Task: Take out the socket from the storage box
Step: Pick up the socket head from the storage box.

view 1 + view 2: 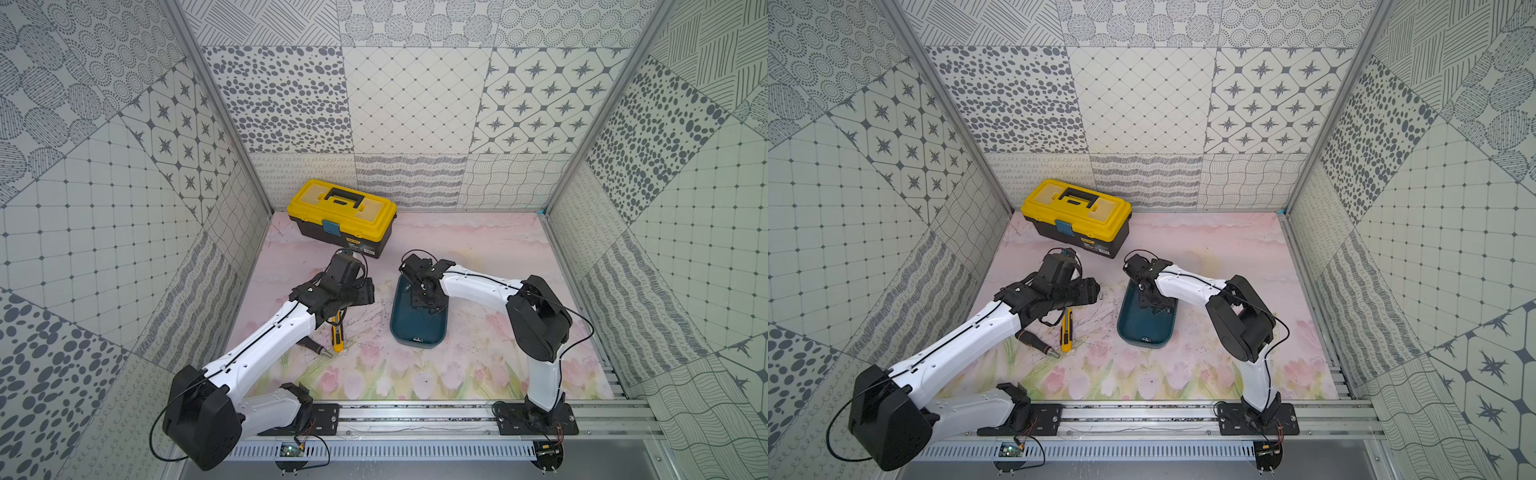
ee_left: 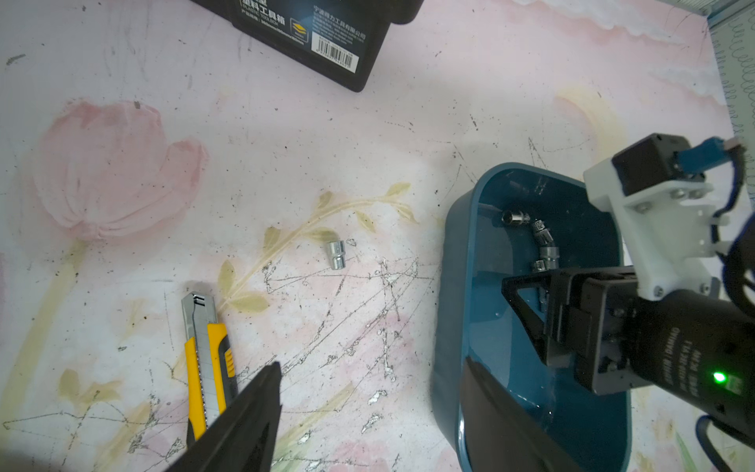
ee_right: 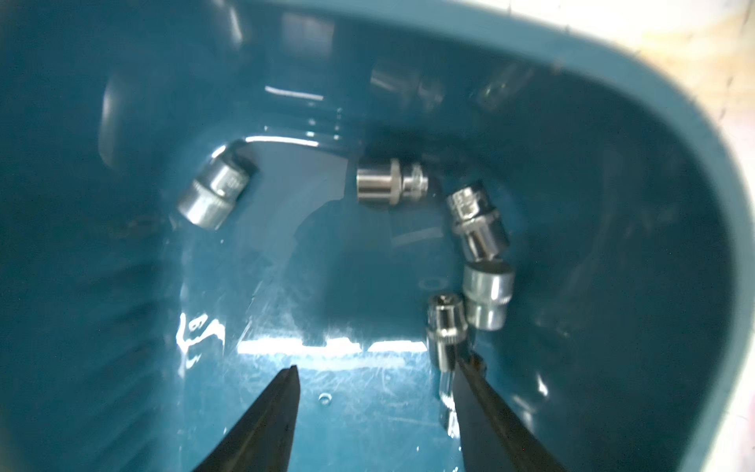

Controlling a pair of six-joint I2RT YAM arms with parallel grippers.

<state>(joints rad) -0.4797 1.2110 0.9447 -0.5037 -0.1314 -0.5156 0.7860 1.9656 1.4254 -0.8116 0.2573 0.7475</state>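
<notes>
The nearest sockets (image 3: 464, 355) are beyond one finger of my right gripper. My right gripper should therefore move over until its fingers are on both sides of one socket (image 3: 447, 326), and only then lift it out.
The storage box (image 1: 415, 328) is a dark teal bin on the mat, seen in both top views (image 1: 1142, 326). Several chrome sockets (image 3: 390, 186) lie on its floor, curving along one wall (image 3: 122, 81). My right gripper (image 3: 382, 365) is open, low inside the box. Its fingertips (image 3: 470, 367) are still above the sockets (image 3: 445, 327); nothing is gripped. A single socket (image 2: 336, 254) lies on the mat outside the box. My left gripper (image 2: 371, 363) is open and empty above the mat, near the knife.
A yellow-lidded black toolbox (image 1: 343, 220) stands at the back. A yellow utility knife (image 2: 206, 359) and a dark-handled screwdriver (image 1: 1036, 341) lie on the mat beside the left arm. Patterned walls close in three sides.
</notes>
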